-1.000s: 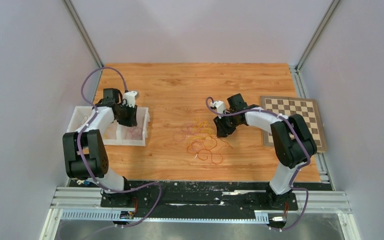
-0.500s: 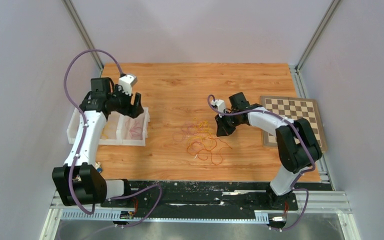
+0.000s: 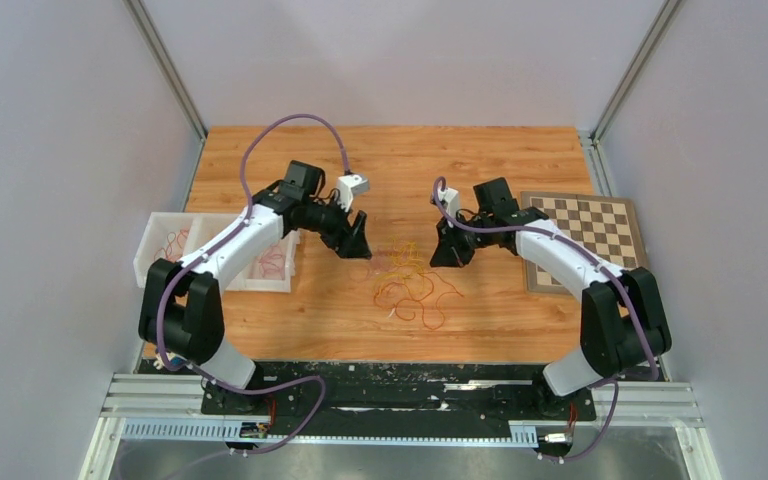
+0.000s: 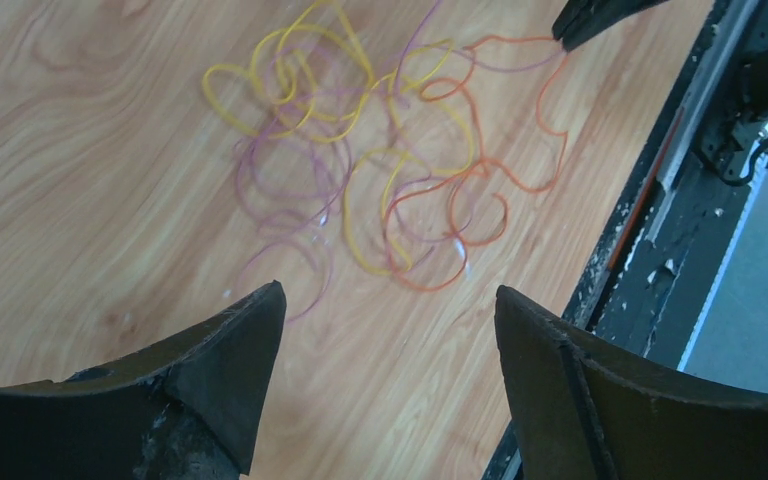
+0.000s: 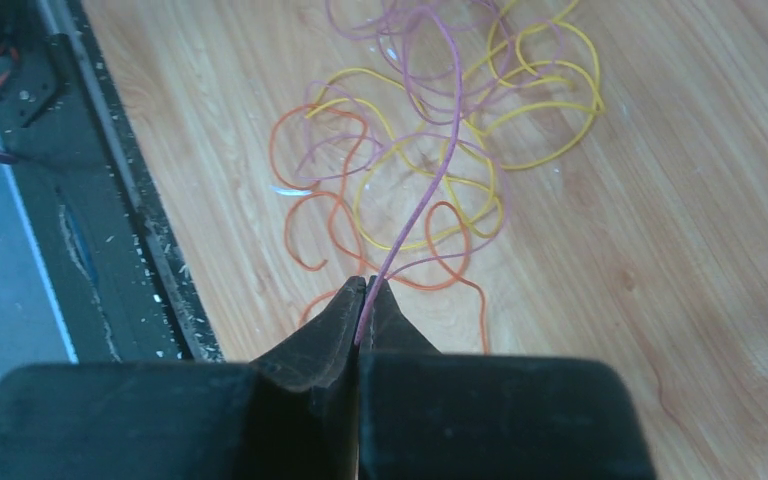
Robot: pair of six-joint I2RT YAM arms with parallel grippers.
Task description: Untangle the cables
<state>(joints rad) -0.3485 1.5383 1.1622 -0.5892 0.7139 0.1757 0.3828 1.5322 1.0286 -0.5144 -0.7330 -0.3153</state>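
Observation:
My gripper will bring the pink cable (image 4: 422, 28) away alone as I carry it to the white tray, because the tangle lies in loose, open loops (image 4: 410, 190).
The cables (image 3: 410, 280) lie as a loose tangle of orange, yellow and pink strings in the middle of the wooden table. My left gripper (image 3: 357, 245) hangs just left of the tangle, open and empty. In the left wrist view the cables (image 4: 390, 180) lie beyond its gripper (image 4: 390, 290), not between the fingers. My right gripper (image 3: 443, 255) is at the tangle's right edge, shut on a pink cable (image 5: 445, 130). In the right wrist view that cable runs from the closed gripper (image 5: 365, 282) up into the pile (image 5: 430, 200). The right gripper's tip (image 4: 600, 15) shows at the top of the left wrist view.
A white divided tray (image 3: 160, 225) with a few strings in it stands at the table's left edge. A chessboard (image 3: 590, 235) lies at the right. The black mounting rail (image 3: 400, 385) runs along the near edge.
My left arm swung right from the tray to the tangle and its gripper opened. My right gripper closed on the pink cable and rose.

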